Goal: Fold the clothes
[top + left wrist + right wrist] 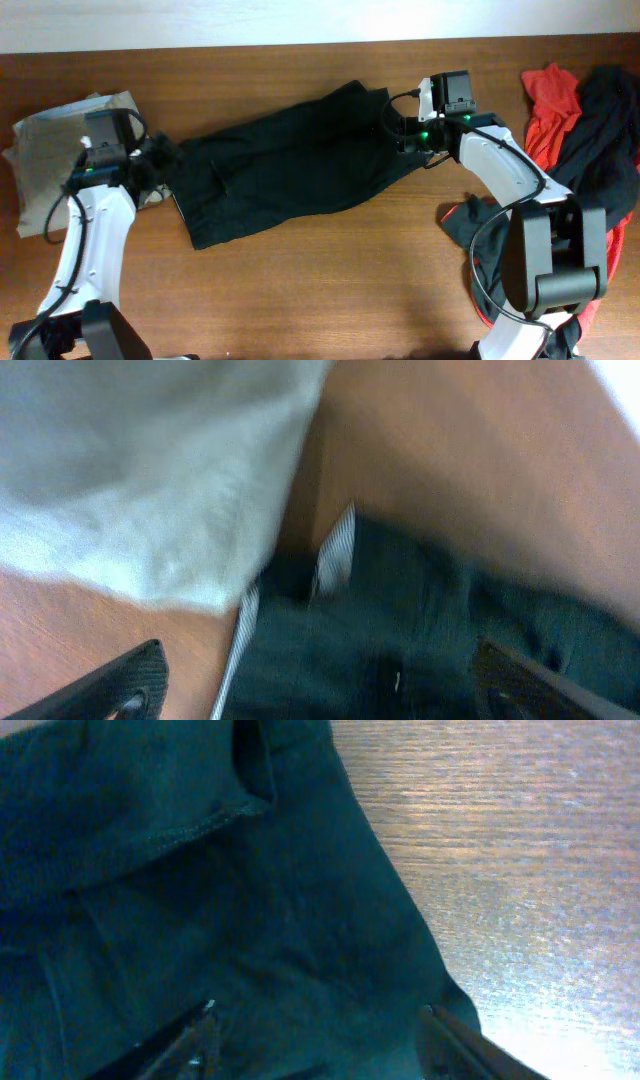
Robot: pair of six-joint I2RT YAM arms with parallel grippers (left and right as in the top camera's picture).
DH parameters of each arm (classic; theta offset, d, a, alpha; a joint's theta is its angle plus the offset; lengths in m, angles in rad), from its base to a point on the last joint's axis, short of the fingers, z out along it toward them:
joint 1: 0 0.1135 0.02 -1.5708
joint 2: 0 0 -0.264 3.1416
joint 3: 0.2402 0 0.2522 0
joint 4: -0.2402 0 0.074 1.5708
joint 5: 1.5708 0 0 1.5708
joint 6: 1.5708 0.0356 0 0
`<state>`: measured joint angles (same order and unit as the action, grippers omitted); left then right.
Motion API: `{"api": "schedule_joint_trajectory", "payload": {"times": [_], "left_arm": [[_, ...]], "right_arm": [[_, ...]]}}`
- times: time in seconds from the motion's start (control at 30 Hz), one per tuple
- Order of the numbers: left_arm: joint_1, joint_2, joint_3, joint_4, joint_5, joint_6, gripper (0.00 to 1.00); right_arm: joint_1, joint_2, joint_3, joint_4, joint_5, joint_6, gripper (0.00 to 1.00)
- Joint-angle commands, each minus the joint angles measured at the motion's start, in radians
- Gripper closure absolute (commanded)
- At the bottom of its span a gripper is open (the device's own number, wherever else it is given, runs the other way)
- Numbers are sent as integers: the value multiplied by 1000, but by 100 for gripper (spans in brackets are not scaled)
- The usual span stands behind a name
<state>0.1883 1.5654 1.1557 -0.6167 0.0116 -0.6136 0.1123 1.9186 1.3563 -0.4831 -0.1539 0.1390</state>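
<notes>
My left gripper is to lift the garment's band (336, 554) and fold it over toward the garment's other end, because the black garment (300, 165) still lies stretched out with its striped inner band next to the beige folded cloth.
A black garment (290, 165) lies spread across the middle of the table. My left gripper (160, 160) is at its left end. In the left wrist view the fingers (320, 685) are wide apart over the dark cloth (420, 640), next to a striped inner band (335, 550). My right gripper (396, 135) is at the garment's right end. In the right wrist view its fingers (320, 1040) are open and straddle the dark cloth (250, 920) near its edge. Neither gripper holds anything.
A beige folded cloth (60, 150) lies at the far left and also shows in the left wrist view (140, 470). A pile of red (550, 100) and black (605, 120) clothes lies at the right edge, beside the right arm. Bare wood table (330, 290) is in front.
</notes>
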Motion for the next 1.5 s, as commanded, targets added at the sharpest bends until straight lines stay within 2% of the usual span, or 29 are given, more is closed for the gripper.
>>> {"api": "schedule_joint_trajectory", "payload": {"times": [0.0, 0.03, 0.2, 0.23, 0.27, 0.3, 0.33, 0.43, 0.5, 0.57, 0.63, 0.67, 0.7, 0.73, 0.77, 0.8, 0.87, 0.93, 1.0, 1.1, 1.13, 1.17, 1.23, 1.3, 1.33, 1.37, 1.47], "left_arm": [[-84, 36, -21, -77, 72, 70, 44], [-105, 50, -38, -79, 72, 70, 52], [-169, 261, -86, -61, 72, 70, 53], [-174, 285, -86, -75, 72, 70, 53], [-177, 327, -86, -124, 75, 70, 53], [-177, 352, -86, -190, 75, 70, 53], [-177, 367, -86, -286, 75, 70, 53], [-177, 366, -92, -446, 75, 148, 53], [-177, 365, -92, -539, 74, 204, 54], [-177, 347, -92, -564, 70, 233, 54], [-177, 267, -90, -564, 27, 249, 54], [-177, 220, -86, -561, 6, 249, 51], [-177, 144, -77, -552, -10, 249, 37], [-177, 76, -75, -530, -11, 249, 32], [-177, 23, -75, -504, -11, 248, 31], [-177, -48, -75, -462, -7, 224, 31], [-177, -72, -75, -412, -8, 214, 31], [-177, -51, -75, -333, -8, 200, 31], [-177, -17, -75, -263, -8, 199, 31], [-177, 3, -75, -258, -8, 200, 31], [-177, 5, -75, -259, -8, 200, 31], [-177, 5, -75, -259, -8, 200, 30], [-177, 5, -75, -263, -8, 200, 31], [-177, 5, -75, -267, -8, 200, 30], [-177, 5, -75, -280, -8, 199, 31], [-177, 5, -75, -295, -8, 200, 30], [-177, 5, -75, -341, -9, 200, 26]], "right_arm": [[6, 27, 1, 7, -19, -12, 36], [6, 39, 1, 7, -19, -12, 37], [5, 154, 1, -53, -56, -12, 40], [5, 153, 1, -77, -29, -12, 45], [4, 153, 2, -142, 46, -11, 57], [3, 153, 2, -224, 157, 10, 62], [3, 153, 2, -290, 252, 55, 62], [3, 153, 2, -407, 328, 62, 69], [-6, 153, 2, -537, 392, 183, 73], [-18, 146, 2, -599, 396, 204, 78], [-30, 101, 2, -610, 394, 207, 78], [-30, 66, 8, -602, 394, 207, 78], [-27, 10, 30, -587, 394, 207, 77], [-27, -27, 47, -562, 383, 206, 70], [-27, -56, 58, -520, 340, 178, 60], [-27, -68, 59, -461, 253, 114, 56], [-27, -57, 58, -406, 107, 47, 56], [-27, -24, 58, -356, 5, 47, 56], [-26, 10, 57, -338, -48, 47, 56], [-15, 51, 57, -277, -105, 10, 56], [-10, 61, 57, -243, -105, 11, 71], [-7, 64, 57, -206, -111, 11, 94], [-6, 64, 60, -2, -248, 16, 96], [-10, 64, 82, 215, -300, 119, 96], [-10, 64, 108, 255, -299, 129, 82], [-10, 64, 132, 258, -298, 128, 28], [-10, 63, 148, 139, -272, 127, 22]]}}
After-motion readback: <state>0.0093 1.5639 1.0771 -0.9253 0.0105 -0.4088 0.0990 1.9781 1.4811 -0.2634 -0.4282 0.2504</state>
